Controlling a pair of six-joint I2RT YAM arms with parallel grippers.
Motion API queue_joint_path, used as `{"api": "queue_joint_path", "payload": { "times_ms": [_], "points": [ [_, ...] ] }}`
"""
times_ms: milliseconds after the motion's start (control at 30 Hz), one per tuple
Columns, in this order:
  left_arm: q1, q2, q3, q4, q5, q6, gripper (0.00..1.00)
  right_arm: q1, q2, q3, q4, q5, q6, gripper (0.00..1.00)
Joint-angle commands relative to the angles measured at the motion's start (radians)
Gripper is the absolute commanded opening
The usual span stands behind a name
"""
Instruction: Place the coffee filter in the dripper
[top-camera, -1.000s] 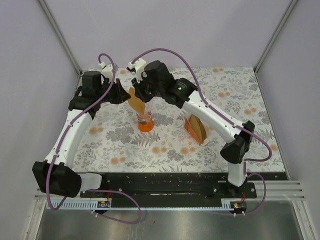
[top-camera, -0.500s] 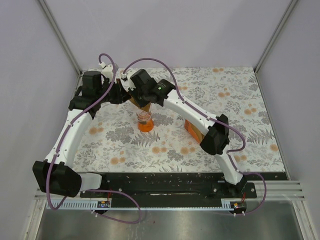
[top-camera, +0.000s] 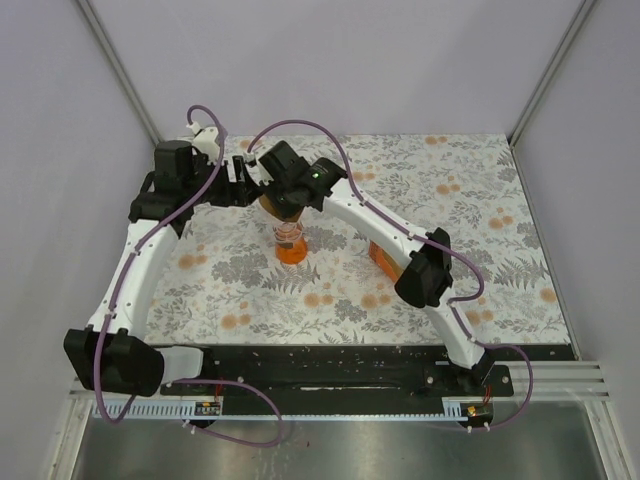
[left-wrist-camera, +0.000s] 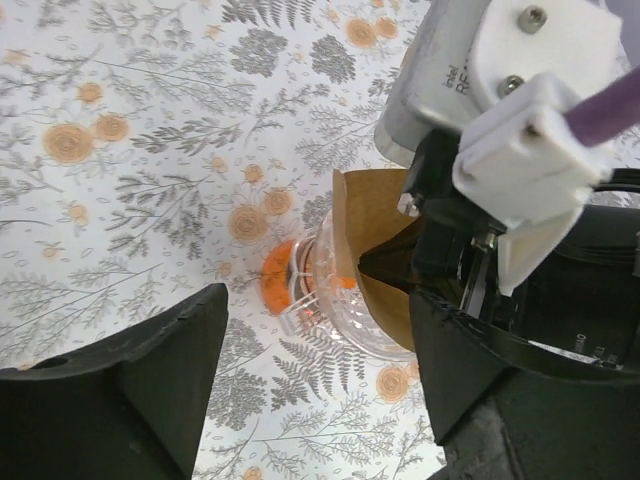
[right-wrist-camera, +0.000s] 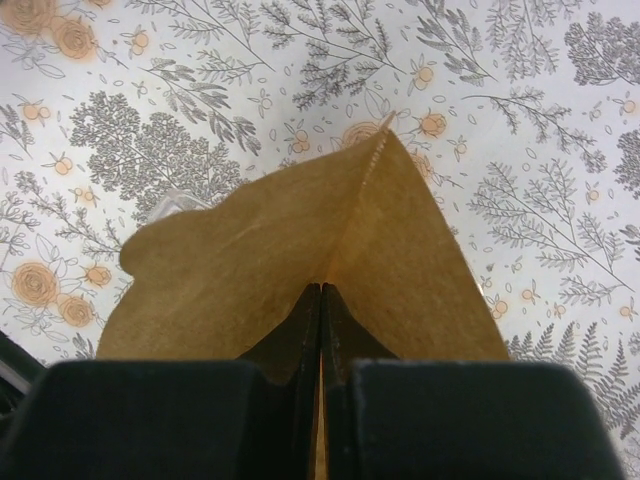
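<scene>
Only my right gripper holds the coffee filter at the dripper's rim (left-wrist-camera: 328, 292), so next my left gripper should steady the filter's near edge (left-wrist-camera: 356, 280) as my right gripper opens.
The coffee filter (right-wrist-camera: 300, 250), a light-brown paper fan, sits in the dripper's top, with my shut right gripper (right-wrist-camera: 321, 290) pushing down inside it. From above, the filter (top-camera: 274, 208) sits just behind and over the dripper (top-camera: 290, 243), a clear vessel with an orange base. In the left wrist view the filter's (left-wrist-camera: 372, 225) lower edge hangs at the dripper's (left-wrist-camera: 345, 300) clear funnel top. My left gripper (left-wrist-camera: 320, 395) stands open just left of the filter, holding nothing. From the right wrist, only a clear sliver of the dripper (right-wrist-camera: 172, 204) shows.
The orange holder with brown papers (top-camera: 381, 256) stands right of the dripper, partly behind my right arm (top-camera: 420, 265). The flowered tablecloth (top-camera: 470, 200) covers the table, bounded by pale walls on three sides.
My right gripper pushed, shut, into the open filter and moved down. My left gripper opened, let go of the filter and drew back a little to the left.
</scene>
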Motion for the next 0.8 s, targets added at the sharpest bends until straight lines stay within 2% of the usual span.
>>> {"api": "queue_joint_path", "payload": {
  "times_ms": [0, 333, 633, 767],
  "points": [
    [0.025, -0.082, 0.056, 0.037, 0.001, 0.007, 0.79, -0.004, 0.05, 0.063, -0.028, -0.033, 0.003, 0.0],
    [0.105, -0.116, -0.03, 0.072, 0.053, -0.079, 0.79, -0.001, 0.113, 0.105, -0.071, 0.009, -0.007, 0.0],
    [0.105, -0.07, -0.168, 0.142, 0.13, -0.139, 0.68, -0.001, 0.131, 0.117, -0.068, 0.0, -0.01, 0.0],
    [0.093, -0.046, -0.174, 0.164, 0.136, -0.131, 0.67, -0.001, 0.128, 0.131, -0.069, -0.004, -0.008, 0.0]
  ]
}}
